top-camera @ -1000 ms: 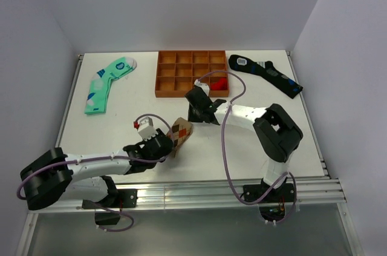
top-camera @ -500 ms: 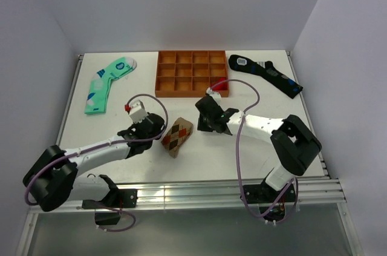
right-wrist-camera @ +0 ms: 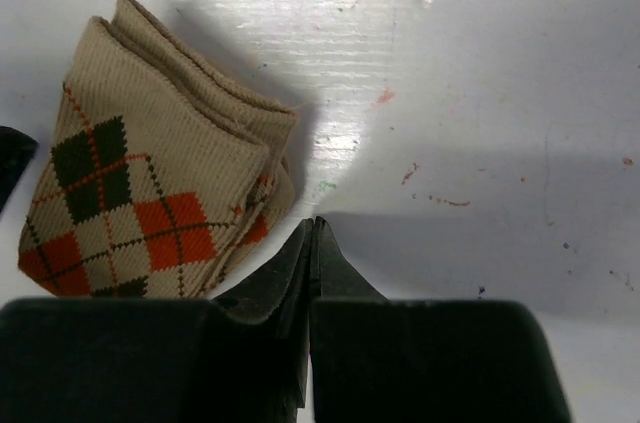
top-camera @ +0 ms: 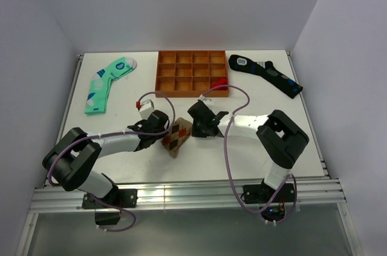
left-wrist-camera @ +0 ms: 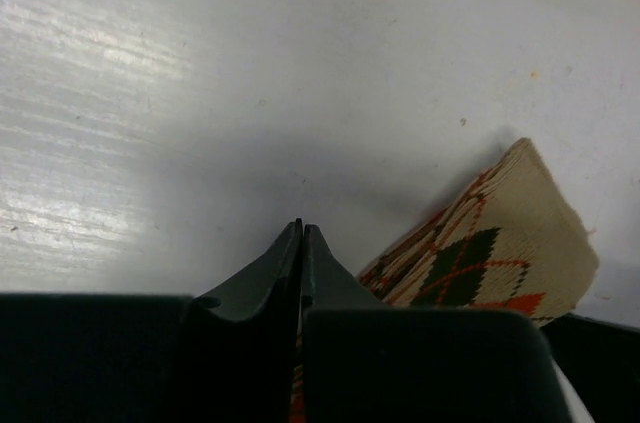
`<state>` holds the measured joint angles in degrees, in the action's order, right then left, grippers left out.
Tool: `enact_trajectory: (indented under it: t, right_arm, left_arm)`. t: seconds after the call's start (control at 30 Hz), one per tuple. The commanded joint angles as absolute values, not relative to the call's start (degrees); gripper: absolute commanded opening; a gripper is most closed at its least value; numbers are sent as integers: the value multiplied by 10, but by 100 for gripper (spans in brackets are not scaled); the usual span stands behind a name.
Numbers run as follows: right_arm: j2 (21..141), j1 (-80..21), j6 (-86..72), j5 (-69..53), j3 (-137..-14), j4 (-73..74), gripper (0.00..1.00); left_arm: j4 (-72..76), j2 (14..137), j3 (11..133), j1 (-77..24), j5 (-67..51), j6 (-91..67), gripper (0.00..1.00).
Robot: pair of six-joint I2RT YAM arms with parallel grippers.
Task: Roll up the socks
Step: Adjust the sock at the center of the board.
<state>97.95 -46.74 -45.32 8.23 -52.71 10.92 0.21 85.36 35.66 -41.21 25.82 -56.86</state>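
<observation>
The folded tan argyle sock lies at a slant between my closed grippers, so my left gripper and my right gripper should gently push its side edges to make it straight before rolling.
The folded tan argyle sock lies flat in the middle of the table, between the two grippers. My left gripper is at its left edge, jaws shut with the tips together. In the left wrist view the sock is just right of the left gripper and runs under the fingers. My right gripper is at the sock's upper right corner, also shut and empty. In the right wrist view the sock, its folded layers showing, is left of the right gripper.
An orange compartment tray stands at the back with a red item in one cell. A mint-green sock lies back left, a black sock back right. A metal rail runs along the near edge.
The left gripper let the sock settle flat, drew back, then closed and came against its left edge. The right gripper swung down and left toward the sock's right corner.
</observation>
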Motion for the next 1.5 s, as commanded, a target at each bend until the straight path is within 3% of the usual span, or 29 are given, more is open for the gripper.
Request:
enact_trajectory:
  t: [0.0,0.43,0.73,1.0,1.47]
  right_arm:
    - [998,-467,-449,87,-559,95,0]
    - [1058,-454,-406,102,-665,147,0]
    - [994,-450,-417,91,-571,109,0]
    - [926,-475,-445,84,-483,77,0]
    - [911,-537,-475,83,-457,56,0]
  left_arm:
    - [42,848,332,-416,229,-578,9]
    - [23,810,280,-500,260,-652,9]
    - [-12,742,303,-470,283,-614,15]
    - [14,821,359,-416,251,-576,14]
    - [42,909,410,-413,227,-559,13]
